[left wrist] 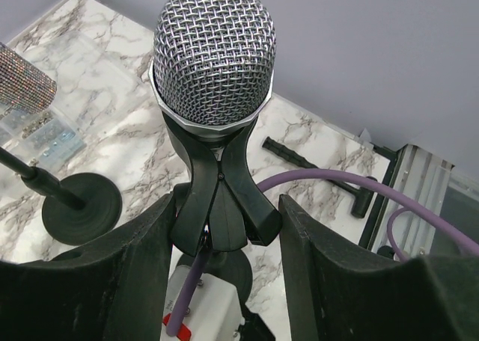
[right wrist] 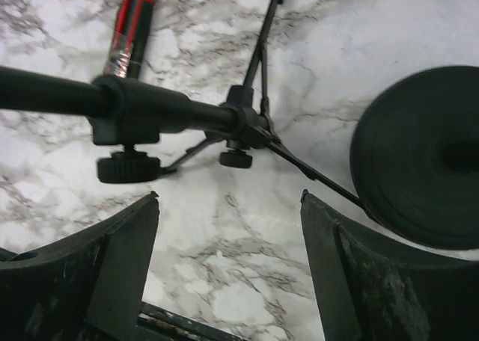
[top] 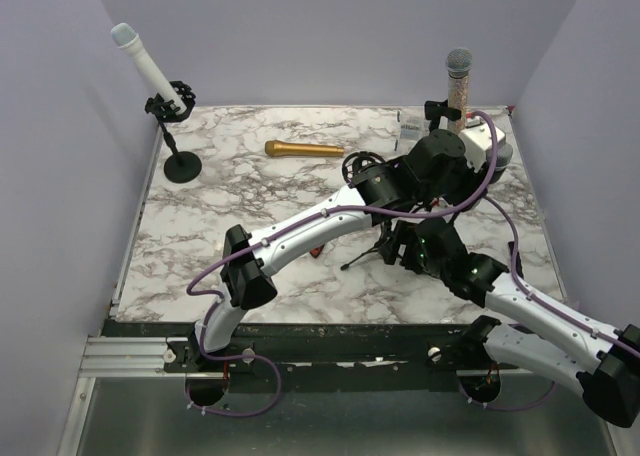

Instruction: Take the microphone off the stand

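Note:
The robot's left gripper is shut on the microphone's clip (left wrist: 221, 178) and the stand is free below, so next the right gripper takes hold of the pole (right wrist: 460, 155) above the round base.
A microphone (left wrist: 213, 57) with a silver mesh head sits in a black clip (left wrist: 221, 199) in the left wrist view. My left gripper (left wrist: 224, 206) is shut on it, its fingers (left wrist: 112, 274) pressed against the clip's two sides. From above, that gripper (top: 478, 158) is at the back right of the table. My right gripper (right wrist: 228, 199) stands open over bare marble with nothing between its fingers. A black stand pole (right wrist: 150, 109) with tripod legs (right wrist: 247, 128) lies just beyond its fingertips, apart from them. The right gripper (top: 405, 238) is beside the tripod (top: 372, 248).
A white microphone (top: 150, 71) stands on a stand at back left, a glitter one (top: 458, 81) at back right. A gold microphone (top: 303, 149) lies on the marble. A round black base (right wrist: 419, 169), a red-black tool (right wrist: 131, 27) and a clear box (left wrist: 45, 131) are nearby.

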Action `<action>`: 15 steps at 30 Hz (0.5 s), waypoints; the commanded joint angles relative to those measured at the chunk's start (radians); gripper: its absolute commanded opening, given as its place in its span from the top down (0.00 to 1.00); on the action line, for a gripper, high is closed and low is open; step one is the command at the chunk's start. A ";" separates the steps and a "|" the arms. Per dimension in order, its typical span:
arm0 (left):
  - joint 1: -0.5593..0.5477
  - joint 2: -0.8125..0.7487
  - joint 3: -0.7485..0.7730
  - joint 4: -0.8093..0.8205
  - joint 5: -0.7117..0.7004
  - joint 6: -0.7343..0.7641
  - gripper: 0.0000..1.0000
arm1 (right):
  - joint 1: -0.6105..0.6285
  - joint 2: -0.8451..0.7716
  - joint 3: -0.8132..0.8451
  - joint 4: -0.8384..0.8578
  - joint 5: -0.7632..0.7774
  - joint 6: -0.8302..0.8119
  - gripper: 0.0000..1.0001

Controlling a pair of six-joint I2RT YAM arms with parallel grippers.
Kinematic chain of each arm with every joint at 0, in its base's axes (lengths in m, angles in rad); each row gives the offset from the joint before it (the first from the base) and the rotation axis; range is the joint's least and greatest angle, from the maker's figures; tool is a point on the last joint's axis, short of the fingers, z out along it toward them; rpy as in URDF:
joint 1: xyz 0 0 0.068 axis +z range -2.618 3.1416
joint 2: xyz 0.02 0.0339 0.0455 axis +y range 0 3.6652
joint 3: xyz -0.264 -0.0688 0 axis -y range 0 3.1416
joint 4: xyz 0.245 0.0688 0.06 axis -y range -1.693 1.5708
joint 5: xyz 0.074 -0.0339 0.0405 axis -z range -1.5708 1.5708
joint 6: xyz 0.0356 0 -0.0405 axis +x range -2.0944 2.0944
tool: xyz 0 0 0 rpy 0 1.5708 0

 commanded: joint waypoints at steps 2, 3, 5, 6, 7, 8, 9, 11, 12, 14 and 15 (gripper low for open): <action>-0.004 -0.011 0.015 0.023 -0.003 0.014 0.61 | -0.002 -0.044 0.043 -0.183 0.038 0.058 0.16; -0.005 -0.014 0.012 0.026 -0.004 0.014 0.61 | -0.003 -0.054 0.044 -0.205 0.034 0.078 0.12; -0.005 -0.016 0.006 0.028 -0.004 0.014 0.61 | -0.003 -0.080 0.033 -0.238 0.026 0.115 0.07; -0.005 -0.017 0.002 0.028 -0.004 0.012 0.61 | -0.003 -0.096 0.023 -0.247 0.019 0.128 0.06; -0.005 -0.019 -0.002 0.030 -0.004 0.011 0.61 | -0.003 -0.109 0.010 -0.241 0.000 0.134 0.03; -0.004 -0.021 -0.005 0.030 -0.005 0.009 0.60 | -0.002 -0.119 0.001 -0.244 -0.026 0.149 0.00; -0.004 -0.022 -0.010 0.031 -0.004 0.008 0.60 | -0.003 -0.118 0.002 -0.263 -0.039 0.169 0.00; -0.004 -0.028 -0.017 0.033 -0.004 0.005 0.60 | -0.003 -0.103 0.008 -0.302 -0.063 0.215 0.00; -0.004 -0.031 -0.019 0.033 -0.004 0.003 0.60 | -0.002 -0.092 0.012 -0.325 -0.077 0.231 0.00; -0.005 -0.039 -0.031 0.036 -0.004 -0.001 0.60 | -0.003 -0.079 0.027 -0.397 -0.081 0.269 0.00; -0.004 -0.044 -0.042 0.040 -0.004 -0.002 0.60 | -0.003 -0.085 0.035 -0.435 -0.075 0.284 0.00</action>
